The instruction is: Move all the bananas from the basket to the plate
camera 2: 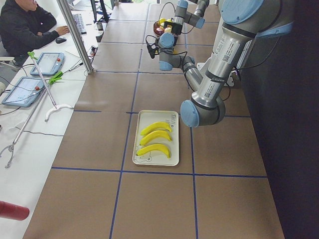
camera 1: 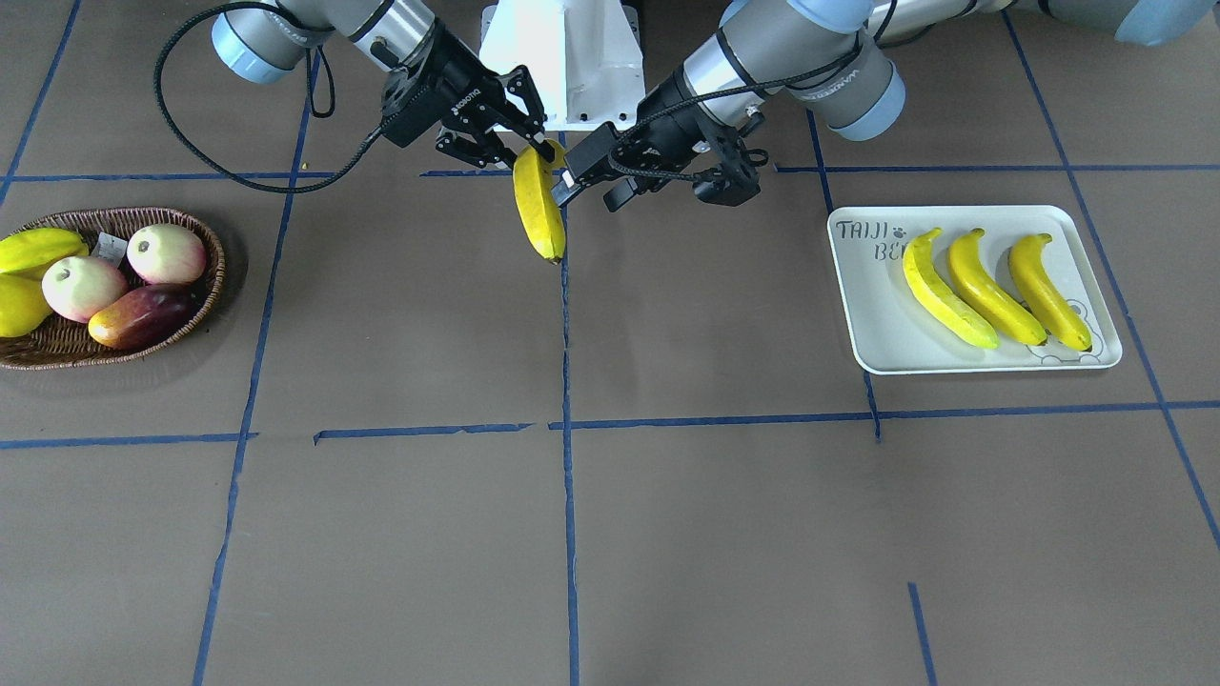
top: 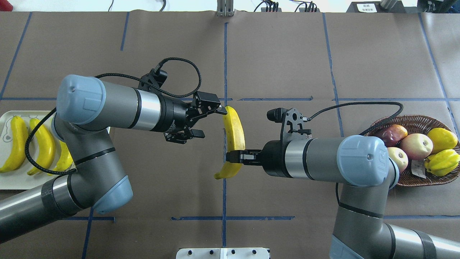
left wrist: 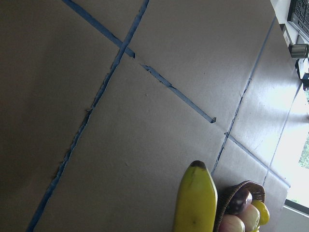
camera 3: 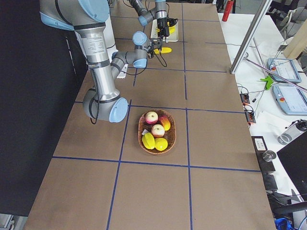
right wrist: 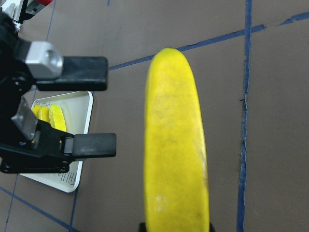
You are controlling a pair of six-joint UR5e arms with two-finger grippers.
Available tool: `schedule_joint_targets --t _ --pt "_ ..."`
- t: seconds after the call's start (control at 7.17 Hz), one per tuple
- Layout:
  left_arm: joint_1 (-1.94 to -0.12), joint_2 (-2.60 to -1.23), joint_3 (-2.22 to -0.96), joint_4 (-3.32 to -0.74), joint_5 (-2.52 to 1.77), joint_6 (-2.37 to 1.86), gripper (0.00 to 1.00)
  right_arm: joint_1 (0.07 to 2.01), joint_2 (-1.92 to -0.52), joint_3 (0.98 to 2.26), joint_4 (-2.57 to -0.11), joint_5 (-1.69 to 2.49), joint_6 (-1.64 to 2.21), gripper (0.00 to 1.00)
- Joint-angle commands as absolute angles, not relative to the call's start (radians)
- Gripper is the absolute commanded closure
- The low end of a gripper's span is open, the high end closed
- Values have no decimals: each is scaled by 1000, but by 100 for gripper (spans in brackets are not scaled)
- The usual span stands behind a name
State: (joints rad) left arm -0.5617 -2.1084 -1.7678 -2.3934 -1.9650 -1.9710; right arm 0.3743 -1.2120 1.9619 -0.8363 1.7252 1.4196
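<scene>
Next, I take the banana's loose end with my left gripper first, because the white plate (camera 1: 898, 332) is on my left gripper's side while my right gripper holds the banana.
One banana (top: 234, 129) hangs above the middle of the table, with my right gripper (top: 234, 157) shut on it near one end. The same banana (camera 1: 538, 214) points down in the front view, my right gripper (camera 1: 537, 148) at its top. My left gripper (top: 210, 122) stands open beside the banana's other end, one fingertip close to it. Its two black fingers (right wrist: 82, 73) show left of the banana (right wrist: 176, 154) in the right wrist view. Three bananas (camera 1: 986, 286) lie side by side on the white plate (camera 1: 863, 286). The wicker basket (camera 1: 208, 286) holds no banana.
In the basket (top: 413, 120) lie two apples (camera 1: 167, 252), a red-yellow mango (camera 1: 143, 317) and stubby yellow fruits (camera 1: 38, 250). The robot's white base (camera 1: 562, 57) stands behind the grippers. A person sits at a side desk (camera 2: 30, 74) with tablets beyond the table.
</scene>
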Motion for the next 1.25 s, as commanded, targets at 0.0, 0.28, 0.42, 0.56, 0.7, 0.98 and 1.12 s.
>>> schedule_joint_targets --t 0.0,0.28,0.42,0.56,0.7,0.98,1.12 --pt "-526 -2132 -1761 -2395 -1959 -1971 1 362 -1201 1960 -836 1724 1419 100" --pt "-494 -2157 -1727 -2393 -1892 -1970 2 353 -1187 1965 -838 1724 1420 100" --pt "-494 -2155 -1727 -2395 -1891 -1968 11 354 -1187 1968 -838 1726 1419 100" --pt "-495 -2151 -1729 -2398 -1891 -1965 98 351 -1189 1967 -838 1726 1419 100" --pt "-497 -2151 -1729 -2408 -1891 -1930 100 353 -1193 1968 -838 1729 1416 96" --pt "-506 -2146 -1729 -2407 -1893 -1914 100 353 -1190 1973 -836 1724 1422 0" --pt "-515 -2146 -1729 -2407 -1893 -1913 100 354 -1195 1979 -836 1729 1420 0"
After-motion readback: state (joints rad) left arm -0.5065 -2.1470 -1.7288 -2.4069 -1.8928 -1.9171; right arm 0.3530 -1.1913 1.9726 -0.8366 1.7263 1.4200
